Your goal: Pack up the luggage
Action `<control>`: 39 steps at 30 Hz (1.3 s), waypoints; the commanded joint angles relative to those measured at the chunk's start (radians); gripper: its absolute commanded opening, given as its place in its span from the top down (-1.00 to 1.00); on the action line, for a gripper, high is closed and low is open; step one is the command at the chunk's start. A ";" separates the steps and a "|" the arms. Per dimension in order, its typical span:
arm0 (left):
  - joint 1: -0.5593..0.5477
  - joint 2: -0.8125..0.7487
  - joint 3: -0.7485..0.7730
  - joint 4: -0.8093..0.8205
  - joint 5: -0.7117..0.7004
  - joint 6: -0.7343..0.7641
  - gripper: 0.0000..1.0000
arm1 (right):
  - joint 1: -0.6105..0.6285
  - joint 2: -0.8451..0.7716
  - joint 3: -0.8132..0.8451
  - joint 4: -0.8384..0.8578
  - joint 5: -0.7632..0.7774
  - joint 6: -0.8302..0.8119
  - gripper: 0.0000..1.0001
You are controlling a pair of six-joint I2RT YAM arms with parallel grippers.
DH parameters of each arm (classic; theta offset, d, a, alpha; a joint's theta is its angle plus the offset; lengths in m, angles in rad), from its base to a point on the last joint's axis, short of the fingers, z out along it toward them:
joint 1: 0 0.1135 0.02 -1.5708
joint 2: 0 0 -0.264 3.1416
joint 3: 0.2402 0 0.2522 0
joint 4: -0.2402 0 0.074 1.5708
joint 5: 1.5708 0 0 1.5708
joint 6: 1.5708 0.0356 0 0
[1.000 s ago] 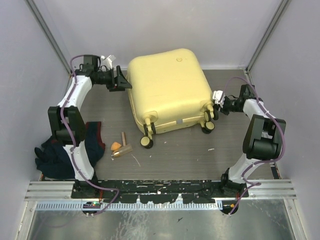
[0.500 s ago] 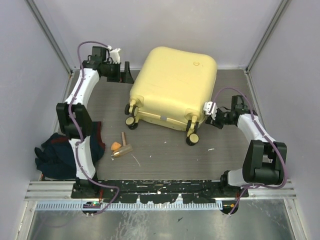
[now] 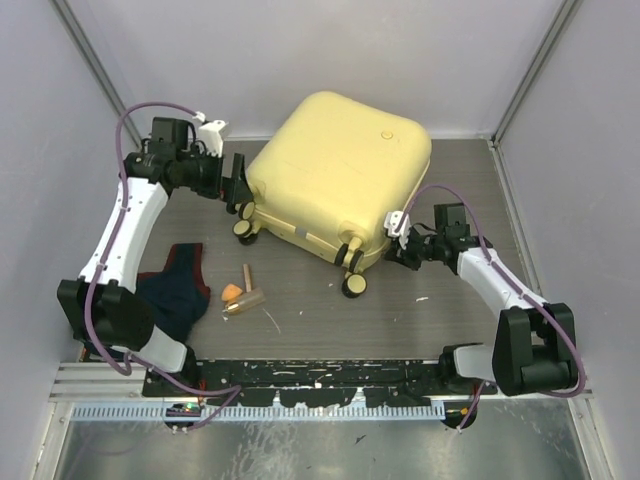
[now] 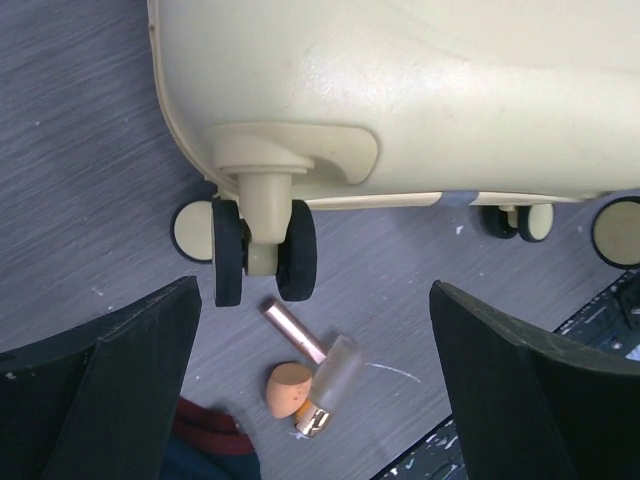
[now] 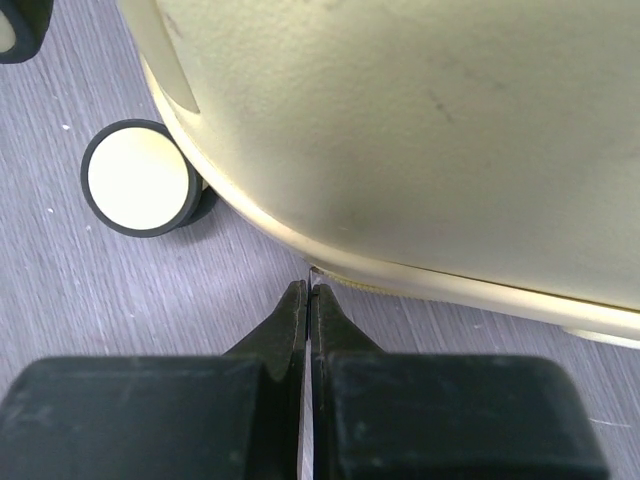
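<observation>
The luggage is lying crooked, with its wheels toward me and the zipper pull at its corner [image 5: 313, 271]. I need to turn its long side [image 3: 419, 185] toward me before I pull any further.
The luggage [image 3: 340, 170] is a closed pale-yellow hard-shell suitcase that lies flat and skewed on the table, wheels toward me. My left gripper [image 3: 240, 192] is open wide beside its left wheel corner; in the left wrist view the gripper [image 4: 312, 290] frames a black-and-yellow twin wheel [image 4: 262, 250] without touching the luggage [image 4: 450, 90]. My right gripper [image 3: 392, 250] is at the suitcase's right front edge. In the right wrist view this gripper [image 5: 311, 288] is shut, its tips pinching a thin zipper pull at the seam of the luggage [image 5: 420, 120], next to a wheel [image 5: 140, 192].
On the table in front of the suitcase lie an orange sponge [image 3: 231, 293], a copper tube [image 3: 247, 274] and a clear-capped bottle [image 3: 245, 301]. A dark navy and red garment [image 3: 175, 285] is heaped at the left front. Grey walls close in the back and sides.
The suitcase has turned clockwise, and its wheel end has swung to the left. My left gripper has opened wide and swung down to the left wheel corner. My right gripper has moved left, staying shut.
</observation>
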State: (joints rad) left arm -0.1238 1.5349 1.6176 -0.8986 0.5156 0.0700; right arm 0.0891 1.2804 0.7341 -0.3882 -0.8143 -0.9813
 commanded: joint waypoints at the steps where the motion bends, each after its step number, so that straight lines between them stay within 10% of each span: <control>1: -0.016 0.024 -0.021 -0.005 -0.099 0.072 -0.94 | 0.079 -0.053 -0.016 0.122 -0.047 0.153 0.99; 14: -0.031 0.209 0.085 -0.039 -0.248 0.179 -0.39 | 0.150 -0.099 -0.051 0.217 0.050 0.269 0.99; 23: -0.028 0.274 0.145 -0.055 -0.254 0.297 0.95 | 0.013 -0.096 0.012 0.155 0.056 0.291 0.99; 39: -0.044 0.450 0.309 0.016 -0.223 0.345 1.00 | -0.130 0.049 0.112 0.152 -0.021 0.301 0.99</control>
State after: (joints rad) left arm -0.1768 1.9118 1.8622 -1.0248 0.3321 0.3367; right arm -0.0483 1.3445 0.8101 -0.3473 -0.8879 -0.7341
